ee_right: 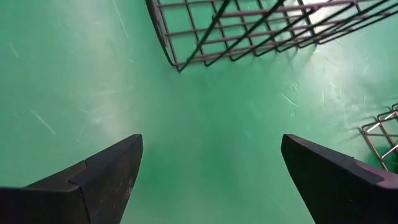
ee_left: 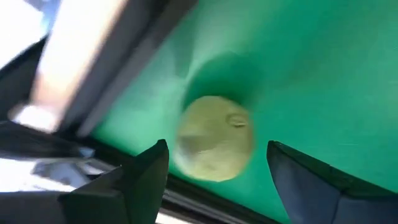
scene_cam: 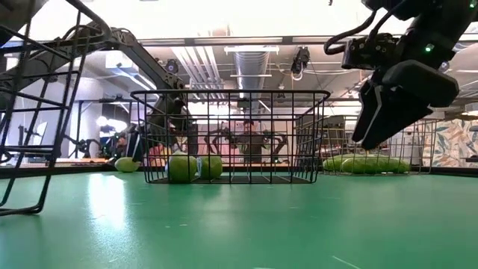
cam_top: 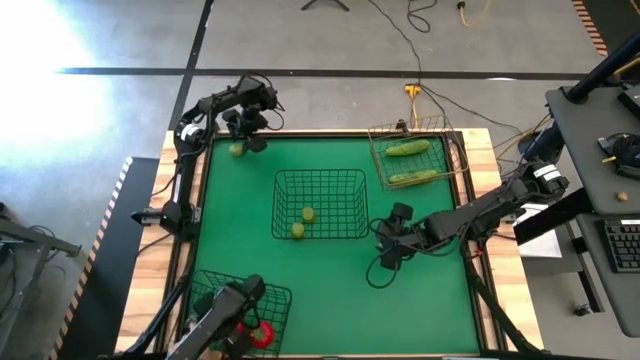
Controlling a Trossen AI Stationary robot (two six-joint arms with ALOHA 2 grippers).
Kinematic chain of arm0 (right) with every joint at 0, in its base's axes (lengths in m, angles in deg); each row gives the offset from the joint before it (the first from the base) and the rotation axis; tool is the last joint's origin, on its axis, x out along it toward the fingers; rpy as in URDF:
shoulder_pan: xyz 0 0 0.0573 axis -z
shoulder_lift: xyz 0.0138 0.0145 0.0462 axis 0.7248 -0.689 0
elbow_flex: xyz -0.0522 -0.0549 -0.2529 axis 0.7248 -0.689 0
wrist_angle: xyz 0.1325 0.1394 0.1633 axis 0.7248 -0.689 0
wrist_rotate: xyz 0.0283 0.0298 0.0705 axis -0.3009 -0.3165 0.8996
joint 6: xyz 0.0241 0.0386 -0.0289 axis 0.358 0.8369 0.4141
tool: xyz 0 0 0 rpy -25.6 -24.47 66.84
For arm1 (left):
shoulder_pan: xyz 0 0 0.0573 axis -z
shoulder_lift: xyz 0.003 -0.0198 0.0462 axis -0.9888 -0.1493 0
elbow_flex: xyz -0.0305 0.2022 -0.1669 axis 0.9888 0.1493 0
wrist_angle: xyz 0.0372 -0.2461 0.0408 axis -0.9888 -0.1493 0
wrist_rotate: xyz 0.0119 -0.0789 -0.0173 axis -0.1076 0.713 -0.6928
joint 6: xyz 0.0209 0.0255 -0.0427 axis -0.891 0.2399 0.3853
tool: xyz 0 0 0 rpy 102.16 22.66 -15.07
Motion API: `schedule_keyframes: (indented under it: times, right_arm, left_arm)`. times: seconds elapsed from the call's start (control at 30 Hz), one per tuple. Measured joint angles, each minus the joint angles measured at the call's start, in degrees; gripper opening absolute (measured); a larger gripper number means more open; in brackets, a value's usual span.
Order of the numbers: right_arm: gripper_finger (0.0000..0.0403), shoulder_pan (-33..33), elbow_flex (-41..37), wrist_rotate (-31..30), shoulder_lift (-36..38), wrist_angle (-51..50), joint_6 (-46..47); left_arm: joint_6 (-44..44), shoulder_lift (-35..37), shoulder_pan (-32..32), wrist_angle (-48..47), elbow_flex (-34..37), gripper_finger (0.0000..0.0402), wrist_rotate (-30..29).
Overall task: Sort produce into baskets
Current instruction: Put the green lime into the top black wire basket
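The robot's left gripper is reaching back at the pale fruit from the mat's far edge (cam_top: 290, 134), so it should lift clear and come in from the fruit's near side (cam_top: 236, 154).
My left gripper (cam_top: 245, 138) is open at the mat's far left corner, just above a pale yellow-green fruit (cam_top: 237, 150). In the left wrist view the fruit (ee_left: 214, 138) rests on the mat between my two fingers (ee_left: 217, 144), close to the mat's edge. My right gripper (cam_top: 388, 248) hangs open and empty above the mat, right of the centre dark basket (cam_top: 320, 178), which holds two pale fruits (cam_top: 303, 222). The tan basket (cam_top: 380, 160) at the far right holds two cucumbers (cam_top: 410, 148). A dark basket (cam_top: 280, 300) at the near left shows something red (cam_top: 262, 335).
A dark robot arm (cam_top: 232, 305) reaches over the near left basket and hides part of it. The wooden frame (cam_top: 160, 240) borders the mat. Bare mat (cam_top: 400, 310) lies at the near right. In the low view the centre basket (scene_cam: 231, 97) stands mid-table, with the fruit (scene_cam: 127, 164) to its left.
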Motion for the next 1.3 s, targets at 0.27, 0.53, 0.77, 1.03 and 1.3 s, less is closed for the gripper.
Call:
schedule_keyframes:
  times: [0.27, 0.53, 0.77, 1.03, 1.3]
  right_arm:
    - [0.0376, 1.8, -1.3, 0.5, 0.0, 1.0, 0.1]
    - [0.0376, 1.7, -2.0, 1.9, 0.0, 1.2, 0.9]
    - [0.0376, 1.7, -2.1, 1.9, 0.0, 1.3, 0.7]
    - [0.0376, 1.7, -2.1, 1.8, 0.0, 1.5, 0.5]
    - [0.0376, 1.7, -2.1, 1.9, 0.0, 1.5, 0.5]
  left_arm:
    - [0.0, -0.1, -0.3, 0.3, 0.4, 0.0223, -3.4]
    - [-1.5, -0.1, -0.4, 0.0, 1.7, 0.0142, -2.8]
    - [-1.3, -0.1, -0.5, 0.1, 1.9, 0.0092, -4.2]
    - [-1.1, -0.1, -0.5, -1.5, 0.3, 0.0158, -4.4]
    - [-0.8, -0.1, -0.5, -2.3, 0.6, 0.0188, -2.7]
